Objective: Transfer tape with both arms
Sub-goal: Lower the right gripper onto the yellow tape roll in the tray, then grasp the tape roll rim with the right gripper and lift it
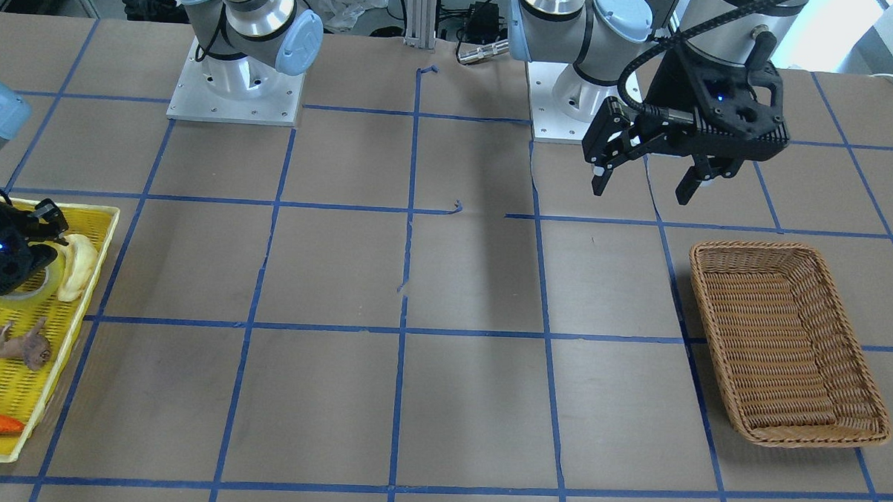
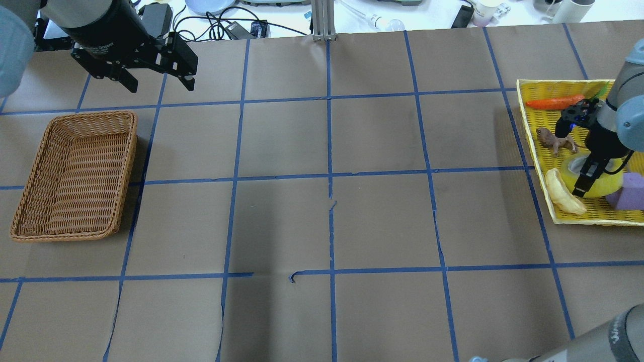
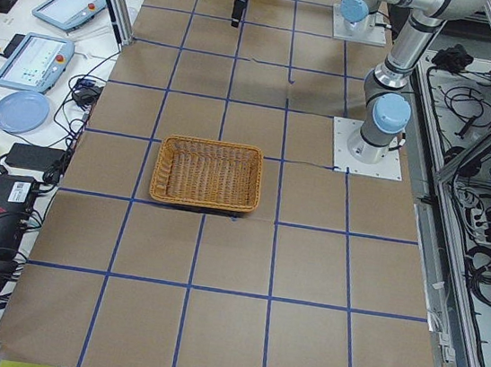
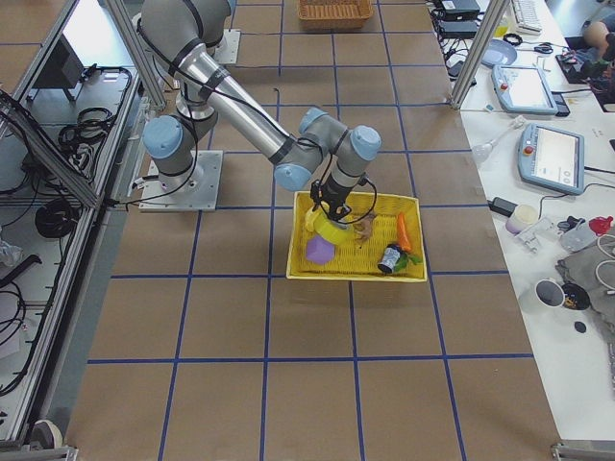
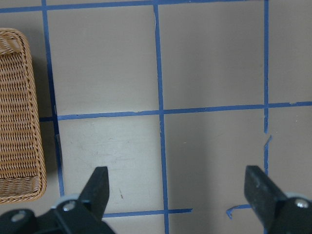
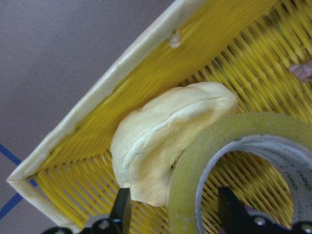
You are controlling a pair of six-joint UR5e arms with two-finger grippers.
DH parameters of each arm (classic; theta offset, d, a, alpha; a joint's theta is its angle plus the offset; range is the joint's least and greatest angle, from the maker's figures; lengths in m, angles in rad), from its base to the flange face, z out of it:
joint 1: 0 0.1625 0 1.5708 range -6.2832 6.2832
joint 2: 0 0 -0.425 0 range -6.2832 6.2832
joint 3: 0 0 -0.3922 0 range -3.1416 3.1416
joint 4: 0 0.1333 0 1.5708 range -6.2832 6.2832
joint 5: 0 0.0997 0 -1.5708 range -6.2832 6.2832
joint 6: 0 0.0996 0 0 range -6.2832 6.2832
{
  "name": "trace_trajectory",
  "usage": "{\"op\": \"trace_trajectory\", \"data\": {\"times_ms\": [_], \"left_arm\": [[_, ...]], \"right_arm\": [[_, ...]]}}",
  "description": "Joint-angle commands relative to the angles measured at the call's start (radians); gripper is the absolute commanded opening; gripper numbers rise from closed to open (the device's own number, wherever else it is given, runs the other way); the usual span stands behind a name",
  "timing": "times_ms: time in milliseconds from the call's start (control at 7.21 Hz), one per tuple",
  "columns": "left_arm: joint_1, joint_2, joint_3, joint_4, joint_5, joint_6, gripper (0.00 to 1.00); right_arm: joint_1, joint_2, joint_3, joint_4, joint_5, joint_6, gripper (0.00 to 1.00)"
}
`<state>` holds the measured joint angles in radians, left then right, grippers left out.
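Observation:
My gripper will lift the tape (image 1: 54,281) free and leave the pale banana-like toy (image 1: 79,269) behind, because the toy only lies against the outside of the tape.
The tape (image 2: 607,185), a yellow translucent roll with a whitish core, lies flat in the yellow tray (image 2: 558,83); it also shows in the right wrist view (image 6: 234,127) and the front view (image 1: 46,278). My right gripper (image 2: 583,183) is open and lowered over the roll. One finger (image 6: 123,209) is outside its wall and the other (image 6: 230,209) is inside the core, neither touching. My left gripper (image 2: 161,86) is open and empty, above the table beyond the wicker basket (image 2: 95,114); it also shows in the front view (image 1: 642,192) and its own wrist view (image 5: 178,195).
A pale banana-like toy (image 6: 165,141) lies against the tape on the tray's rim side. A purple block (image 2: 631,192), a brown animal toy (image 2: 556,142) and an orange carrot (image 2: 553,102) also lie in the tray. Blue tape lines grid the brown table.

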<state>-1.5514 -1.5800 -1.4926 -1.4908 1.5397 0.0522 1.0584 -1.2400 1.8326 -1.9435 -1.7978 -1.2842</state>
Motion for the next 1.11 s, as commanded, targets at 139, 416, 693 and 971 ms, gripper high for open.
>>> {"op": "trace_trajectory", "data": {"times_ms": [139,416,693,971], "left_arm": [[-0.001,0.0,0.0,0.001,0.0,0.0,1.0],[0.001,0.0,0.0,0.0,0.0,0.002,1.0],[0.002,0.0,0.0,0.001,0.0,0.002,1.0],[0.001,0.0,0.0,0.0,0.0,0.002,1.0]], "right_arm": [[0.009,-0.031,-0.082,0.012,0.058,0.037,0.0],[0.099,-0.049,-0.22,0.098,0.142,0.064,0.0],[0.203,-0.038,-0.294,0.143,0.387,0.295,0.0],[0.354,-0.021,-0.289,0.025,0.531,0.499,0.0]]}}
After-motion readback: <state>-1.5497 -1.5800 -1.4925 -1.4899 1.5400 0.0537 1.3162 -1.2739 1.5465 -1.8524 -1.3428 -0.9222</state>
